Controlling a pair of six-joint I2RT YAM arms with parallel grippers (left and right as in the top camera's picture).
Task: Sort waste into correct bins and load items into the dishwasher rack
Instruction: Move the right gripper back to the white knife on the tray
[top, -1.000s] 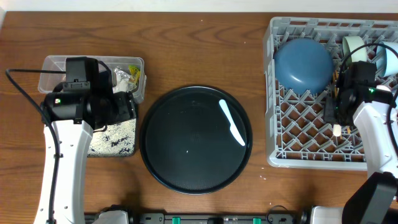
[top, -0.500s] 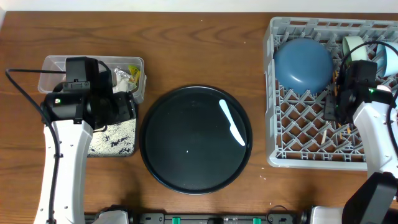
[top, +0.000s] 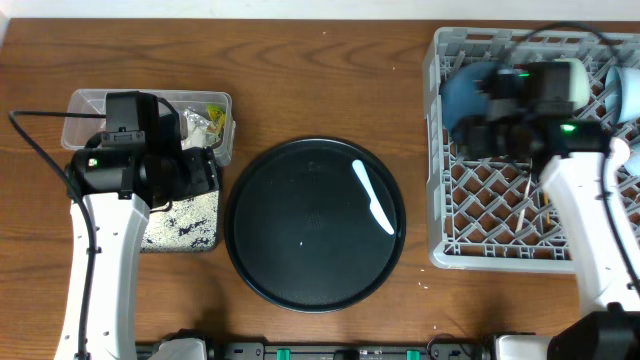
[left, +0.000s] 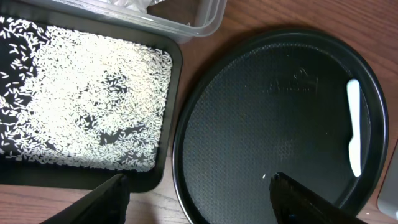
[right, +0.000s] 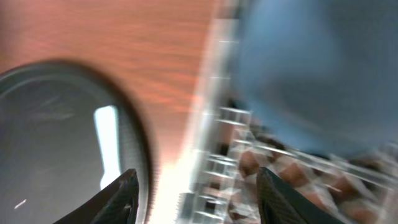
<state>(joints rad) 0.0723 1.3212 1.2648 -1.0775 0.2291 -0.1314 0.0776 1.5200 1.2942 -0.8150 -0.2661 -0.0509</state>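
The knife lies free on the round tray, its width (right: 109, 146) in line with the right gripper's fingers, so the robot should keep moving that gripper to the white knife's middle (top: 372, 195) and close it.
The grey rack (top: 500, 255) at the right holds the blue bowl (top: 470, 90), which is partly hidden by my blurred right arm, and thin chopsticks (top: 528, 200) on its lattice floor. My right gripper (top: 468, 135) is open and empty over the rack's left part. In the right wrist view it (right: 196, 193) hangs over the rack wall (right: 249, 168), beside the bowl (right: 311, 68). The white knife (top: 373, 197) lies on the round black tray (top: 315, 225). My left gripper (left: 199, 199) is open and empty over the gap between the rice-filled black tray (left: 81, 93) and the round tray (left: 280, 124).
The clear tub (top: 90, 105) at the far left holds tissue (top: 197, 127) and a yellow-green wrapper (top: 213, 113). The shallow black tray (top: 185, 225) with rice lies in front of it. A pale green cup (top: 575, 75) and a light blue cup lie at the rack's back right.
My right arm has swung fast from the rack's right side up and left over its left part. The chopsticks now lie loose in the rack. The left arm has not moved.
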